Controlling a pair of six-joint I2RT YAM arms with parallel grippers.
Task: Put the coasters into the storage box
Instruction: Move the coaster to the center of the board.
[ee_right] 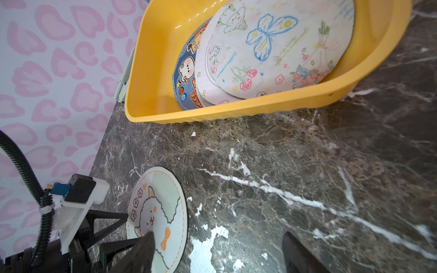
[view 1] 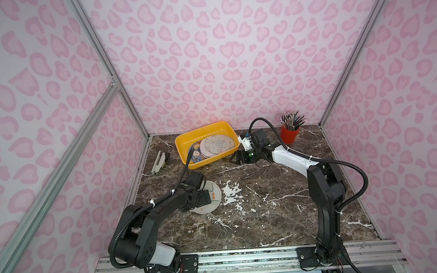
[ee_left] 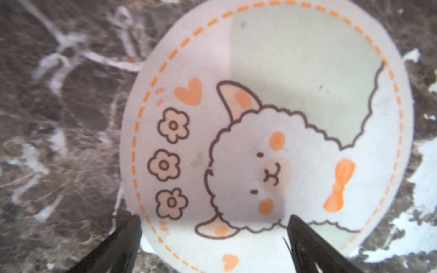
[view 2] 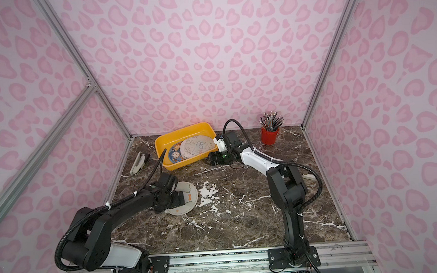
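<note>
The sheep coaster [view 1: 212,203] is lying flat and can slide freely, so my right gripper should steady its rim [view 1: 220,192] by the bow while my left gripper pinches the coaster's flowered edge.
One coaster [ee_left: 272,118], pale with a sheep and orange dashes, lies flat on the marble at the left, seen also in a top view [view 1: 206,209] and in the right wrist view [ee_right: 163,201]. My left gripper [ee_left: 214,219] hovers over its edge, open, with one fingertip [ee_left: 295,222] above the disc and the other off its rim. The yellow storage box [view 1: 184,144] stands at the back. Inside it several coasters overlap: a butterfly print [ee_right: 279,52] on top and a blue one [ee_right: 186,71] beneath. My right gripper [ee_right: 217,234] is open and empty beside the box's near right corner [view 1: 232,159].
A red pencil cup [view 1: 289,134] stands at the back right. A grey stapler [view 1: 158,162] lies left of the box near the wall. A small white object [view 2: 308,175] sits behind the right arm. Pink patterned walls close three sides.
</note>
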